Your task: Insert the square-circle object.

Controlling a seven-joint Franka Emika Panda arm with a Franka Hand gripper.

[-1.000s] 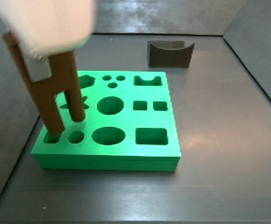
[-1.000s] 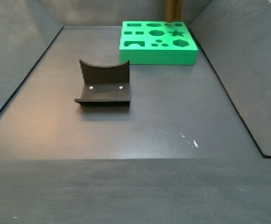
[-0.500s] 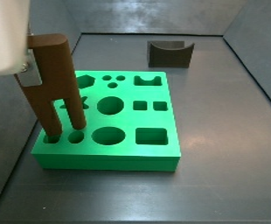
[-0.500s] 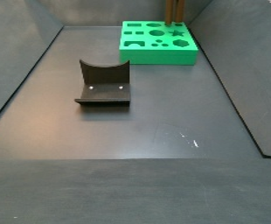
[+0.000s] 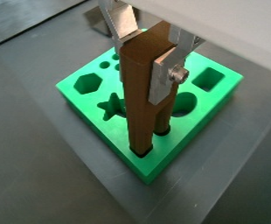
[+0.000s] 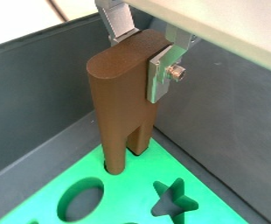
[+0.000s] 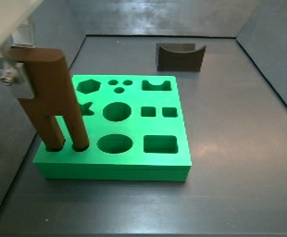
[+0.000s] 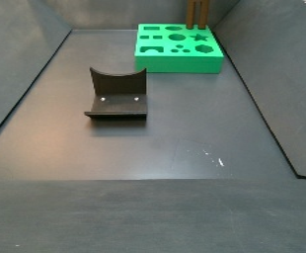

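The post (image 7: 43, 76) still has its long legs standing high, with dark gaps (image 7: 81, 147) around them, so it should go slightly deeper into the green slab when the robot's gripper pushes down.
The square-circle object (image 7: 47, 97) is a tall brown post standing upright at the front left corner of the green slab (image 7: 146, 162), with both legs down in holes. It also shows in both wrist views (image 5: 144, 96) (image 6: 121, 96) and at the frame's upper edge in a side view (image 8: 195, 12). My gripper (image 7: 29, 63) is at the post's top end. Its silver fingers (image 5: 167, 74) (image 6: 162, 72) stand close on either side of the top, slightly open. The leg ends are hidden inside the slab.
The slab (image 8: 179, 64) has several other shaped holes, including a star (image 6: 173, 197) and a hexagon (image 5: 89, 83). A dark grey block with a curved notch (image 7: 180, 57) (image 8: 116, 94) stands apart on the grey floor. Grey walls enclose the floor.
The post has come down to the slab's holes. My gripper has moved down with it, staying at its top end.
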